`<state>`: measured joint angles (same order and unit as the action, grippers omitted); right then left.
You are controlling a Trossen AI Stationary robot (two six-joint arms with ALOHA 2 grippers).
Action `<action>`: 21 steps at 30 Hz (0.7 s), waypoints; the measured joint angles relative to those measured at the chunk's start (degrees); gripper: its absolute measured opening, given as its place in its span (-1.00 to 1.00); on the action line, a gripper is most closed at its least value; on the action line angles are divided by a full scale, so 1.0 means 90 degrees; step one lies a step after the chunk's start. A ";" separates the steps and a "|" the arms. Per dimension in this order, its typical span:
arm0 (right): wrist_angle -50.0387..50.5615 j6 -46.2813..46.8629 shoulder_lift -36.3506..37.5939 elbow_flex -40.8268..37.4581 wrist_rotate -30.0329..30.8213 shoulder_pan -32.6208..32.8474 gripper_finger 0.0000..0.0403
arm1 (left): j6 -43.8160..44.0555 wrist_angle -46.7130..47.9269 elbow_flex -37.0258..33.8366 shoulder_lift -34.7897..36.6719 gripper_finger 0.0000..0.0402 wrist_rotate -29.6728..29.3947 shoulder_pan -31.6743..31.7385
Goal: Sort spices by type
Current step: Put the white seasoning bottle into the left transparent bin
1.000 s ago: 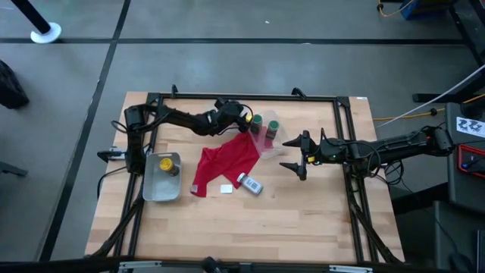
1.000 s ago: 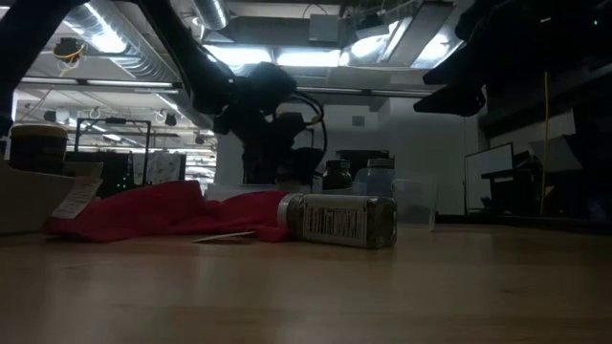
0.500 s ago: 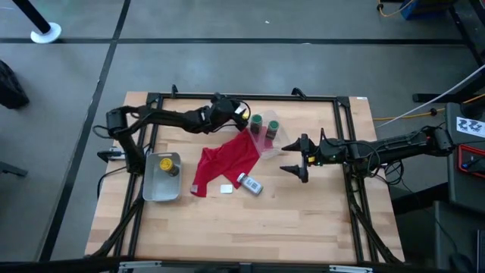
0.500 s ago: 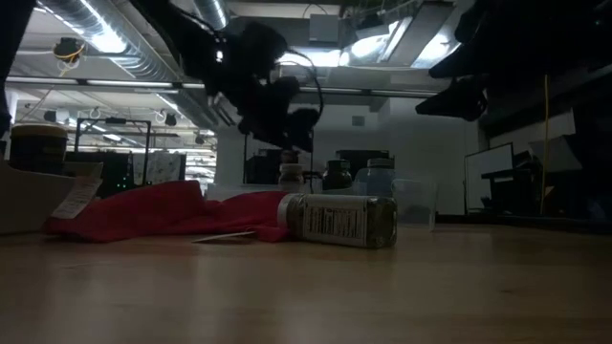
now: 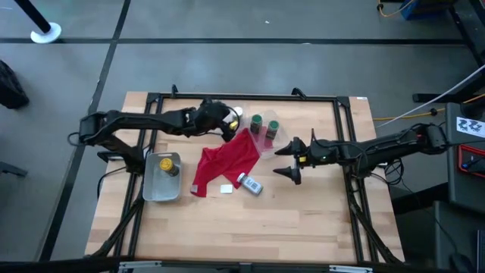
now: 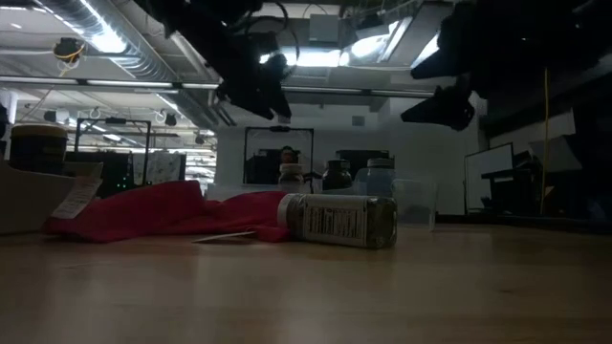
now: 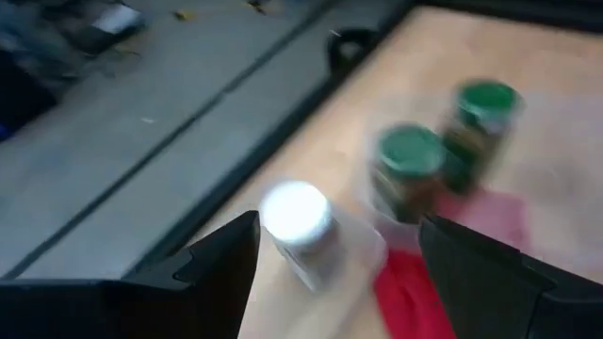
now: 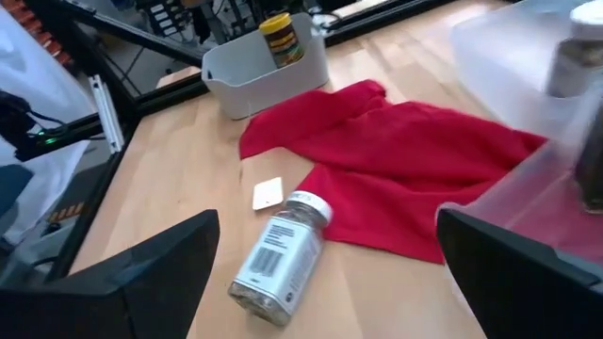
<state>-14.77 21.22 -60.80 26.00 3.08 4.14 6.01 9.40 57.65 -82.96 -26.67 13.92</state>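
Note:
The lying jar (image 5: 249,183) points lengthwise between my open fingers and its label is clear of the red cloth, so my right gripper should go down next until the fingers are on both sides of the label (image 5: 252,186).
One silver-grey jar (image 5: 248,183) lies on its side on the wood just off the red cloth (image 5: 227,159), and shows in the right wrist view (image 8: 281,254) and low view (image 6: 339,222). The other silver-grey jar (image 7: 297,221) stands in a clear tub next to the two green-capped jars (image 7: 410,155) (image 7: 485,104). The yellow jar (image 5: 168,163) stands in a grey tub. My left gripper (image 5: 225,125) hangs open above and to the left of the white-topped jar. My right gripper (image 5: 276,161) is open, raised, to the right of the lying jar.
A grey tub (image 5: 155,186) sits at the cloth's left. Clear tubs (image 5: 267,144) stand by the far edge, partly on the cloth. A small white card (image 5: 226,189) lies beside the lying jar. The near half of the table (image 5: 250,227) is bare wood.
My left gripper has risen from down among the jars at the clear tub and drawn back toward the table's left; the standing silver-grey jar now shows free below it. My right gripper has shifted a little toward the table's left, toward the lying jar.

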 joint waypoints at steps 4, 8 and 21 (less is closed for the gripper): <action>0.0202 0.0017 -0.0616 0.0523 -0.0171 0.0217 0.96 | -0.0001 0.0549 0.0000 0.0232 0.36 0.0553 -0.0199; 0.0921 0.0033 -0.1234 0.1191 0.0073 0.0640 0.96 | -0.0001 0.0859 0.0000 0.0246 0.36 0.0635 -0.0402; 0.1856 0.1628 -0.3159 0.2561 0.0770 0.1207 0.96 | 0.0000 0.1119 -0.0002 0.0219 0.36 0.0635 -0.0791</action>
<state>1.93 35.87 -89.23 49.05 10.01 15.00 6.00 19.48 57.63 -80.99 -20.96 6.80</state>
